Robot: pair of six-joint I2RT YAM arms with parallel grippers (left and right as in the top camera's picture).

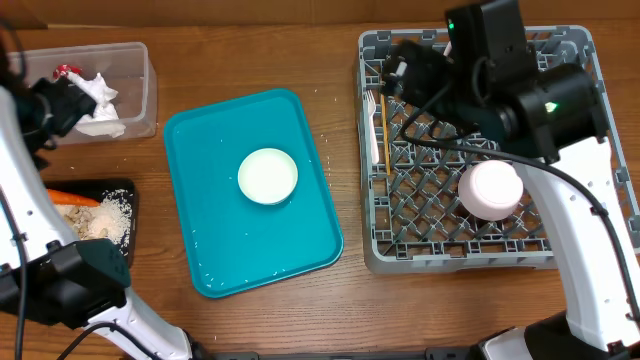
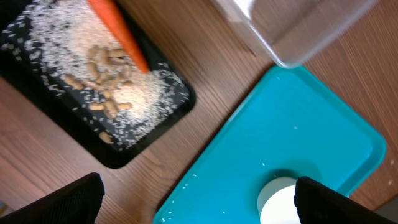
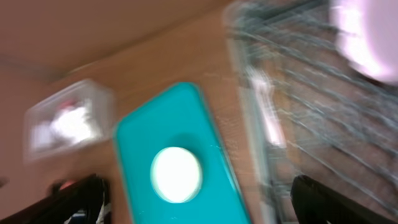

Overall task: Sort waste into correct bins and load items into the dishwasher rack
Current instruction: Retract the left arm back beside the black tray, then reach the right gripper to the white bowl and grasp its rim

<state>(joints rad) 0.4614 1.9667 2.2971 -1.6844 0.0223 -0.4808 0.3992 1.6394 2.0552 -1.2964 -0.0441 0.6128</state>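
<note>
I see a plain, even white side on the small white bowl (image 1: 267,177), so the bowl will come up empty from a teal tray with a few loose grains on it when I lift it.
A small white bowl (image 1: 267,176) sits in the middle of the flat teal tray (image 1: 215,240); it also shows as the bowl (image 2: 280,202) and the bowl (image 3: 176,174) in the wrist views. The grey rack (image 1: 375,250) holds an upturned pink bowl (image 1: 490,190), a white fork (image 1: 372,125) and a wooden stick (image 1: 383,135). The clear tub (image 1: 140,60) holds a crumpled napkin (image 1: 100,95) and a red-and-white wrapper (image 1: 66,71). The black tray (image 2: 118,158) holds a carrot (image 2: 118,31), rice and beige scraps (image 2: 102,74). My left gripper (image 2: 199,208) hangs open high over the table's left. My right gripper (image 1: 405,68) is open and empty above the rack's far left part.
Bare wooden table lies between the teal tray and the rack (image 1: 350,150) and along the front edge. The right wrist view is motion-blurred. The arms' bases stand at the front left and front right.
</note>
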